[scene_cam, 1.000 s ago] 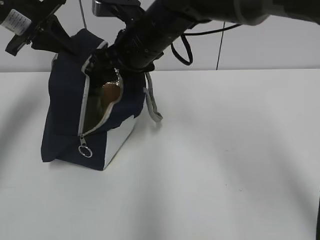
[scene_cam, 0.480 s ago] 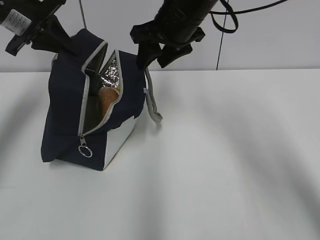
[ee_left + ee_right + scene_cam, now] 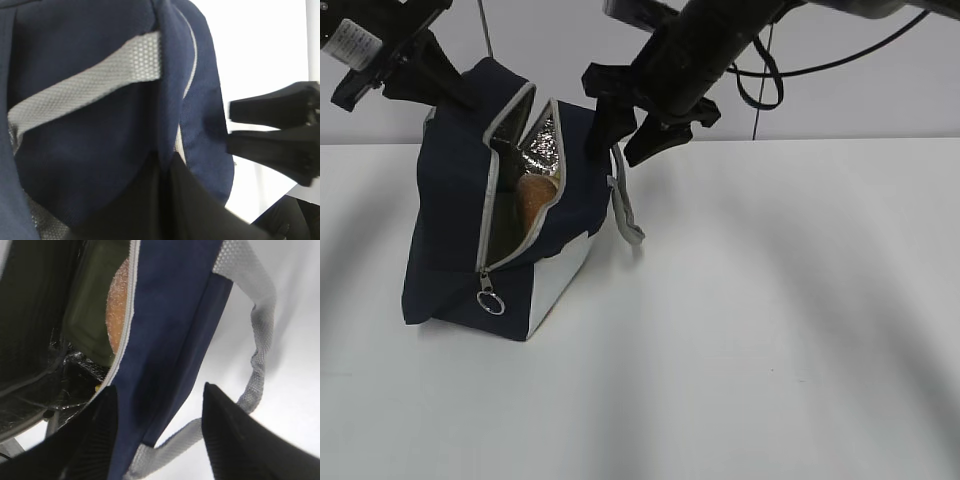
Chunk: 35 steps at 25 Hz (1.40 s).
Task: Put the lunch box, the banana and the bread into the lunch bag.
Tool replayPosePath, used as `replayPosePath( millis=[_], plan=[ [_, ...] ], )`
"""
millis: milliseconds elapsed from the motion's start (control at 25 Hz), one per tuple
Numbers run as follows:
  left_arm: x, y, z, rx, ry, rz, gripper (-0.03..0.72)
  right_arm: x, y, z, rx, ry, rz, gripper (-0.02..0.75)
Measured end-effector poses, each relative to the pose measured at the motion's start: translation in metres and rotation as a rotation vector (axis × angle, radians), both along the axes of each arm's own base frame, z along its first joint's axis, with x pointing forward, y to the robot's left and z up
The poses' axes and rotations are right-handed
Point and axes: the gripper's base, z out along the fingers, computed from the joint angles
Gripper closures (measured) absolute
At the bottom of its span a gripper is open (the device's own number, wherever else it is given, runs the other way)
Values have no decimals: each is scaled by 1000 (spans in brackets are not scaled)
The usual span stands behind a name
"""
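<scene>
The lunch bag's opening will narrow to a slit when I lift both sides of the bag, because the navy fabric sags apart at the open zipper.
The navy lunch bag stands at the left of the table, its zipper open. The bread lies inside the mouth, and shows in the right wrist view against a sage-green surface that looks like the lunch box lid. The banana is hidden. My left gripper is shut on the bag's top edge, fingers pinching the fabric. My right gripper is open and empty above the bag's right wall, which passes between its fingers.
A grey strap handle hangs off the bag's right side onto the white table. It also shows in the right wrist view. The ring pull hangs at the bag's lower front. A cable hangs behind the right arm.
My right gripper has come out of the bag's mouth and moved right, open and empty. The bread stays inside the bag. The left gripper has not moved.
</scene>
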Motion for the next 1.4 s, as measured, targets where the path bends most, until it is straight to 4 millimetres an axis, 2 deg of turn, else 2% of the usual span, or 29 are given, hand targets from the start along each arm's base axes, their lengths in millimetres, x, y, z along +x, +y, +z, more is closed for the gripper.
replayPosePath(
  millis=[80, 200, 520, 720, 840, 1120, 1200, 1400],
  plan=[
    [0, 0, 0, 0, 0, 0, 691, 4, 3, -11, 19, 27, -7, 353],
    [0, 0, 0, 0, 0, 0, 691, 8, 7, -25, 40, 58, -15, 441],
    [0, 0, 0, 0, -1, -1, 691, 10, 12, -32, 87, 63, 3, 713],
    [0, -1, 1, -11, -16, -18, 691, 9, 12, -28, 85, 48, 46, 741],
    [0, -5, 3, -45, -30, -36, 691, 7, 11, -14, 65, 25, 82, 742],
    [-3, -28, 9, -127, -49, -87, 691, -7, -2, 57, 20, -140, 112, 743],
    [-4, -37, 11, -157, -53, -99, 691, -10, -7, 70, -10, -176, 88, 743],
    [-6, -61, 13, -173, -92, -111, 691, -11, -16, 75, -84, -187, 45, 743]
  ],
)
